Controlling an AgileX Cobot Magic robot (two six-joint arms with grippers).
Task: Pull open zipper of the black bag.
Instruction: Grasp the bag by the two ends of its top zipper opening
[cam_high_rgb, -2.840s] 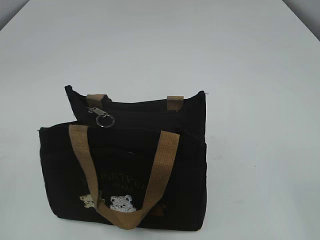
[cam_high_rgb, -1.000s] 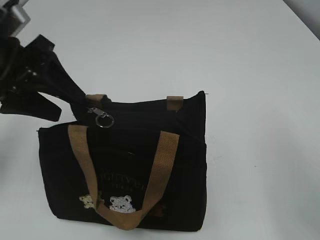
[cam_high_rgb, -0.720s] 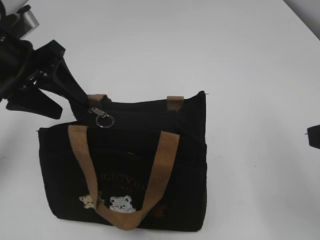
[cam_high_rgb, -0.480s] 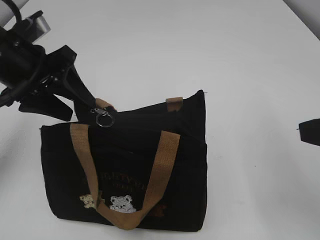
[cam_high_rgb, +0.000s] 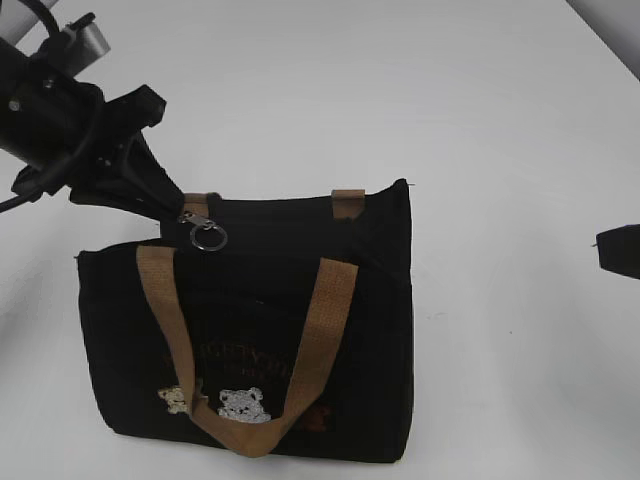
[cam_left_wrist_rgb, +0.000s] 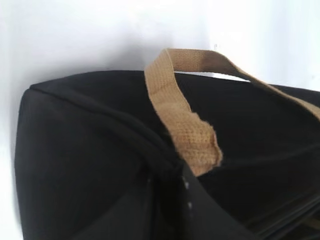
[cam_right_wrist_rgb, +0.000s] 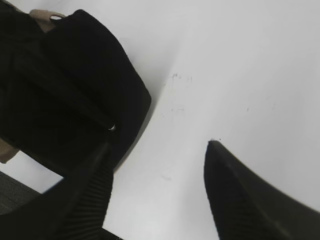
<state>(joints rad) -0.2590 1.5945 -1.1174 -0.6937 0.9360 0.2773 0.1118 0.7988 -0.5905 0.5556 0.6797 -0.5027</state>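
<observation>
I should steady the bag with my left gripper, which pinches the black bag's top seam (cam_left_wrist_rgb: 161, 153) beside the zipper pull, while my right gripper takes the round ring (cam_high_rgb: 209, 237).
The black bag (cam_high_rgb: 375, 330) stands upright on the table, its teddy bears (cam_high_rgb: 243, 404) facing the camera. On its top, near the left end, lies the zipper pull (cam_high_rgb: 194, 219), a silver clasp with a round ring hanging from it. My left gripper (cam_high_rgb: 170, 207) comes down from the upper left, just left of the pull. In the left wrist view this gripper (cam_left_wrist_rgb: 170, 175) is shut on the bag's (cam_left_wrist_rgb: 75, 150) black top seam, beside a tan handle (cam_left_wrist_rgb: 185, 125). My right gripper (cam_right_wrist_rgb: 157, 145) is open over bare table, right of the bag (cam_right_wrist_rgb: 65, 90).
The white table (cam_high_rgb: 400, 90) stretches behind and to the right of the bag. Its right edge cuts across the top right corner (cam_high_rgb: 612, 30). Only the tip of the right gripper (cam_high_rgb: 620, 250) shows, at the right border of the exterior view.
My left gripper came in from the upper left onto the bag's back left corner and its jaws closed. The bag's top edge shifted briefly. The right gripper's tip appeared at the right border.
</observation>
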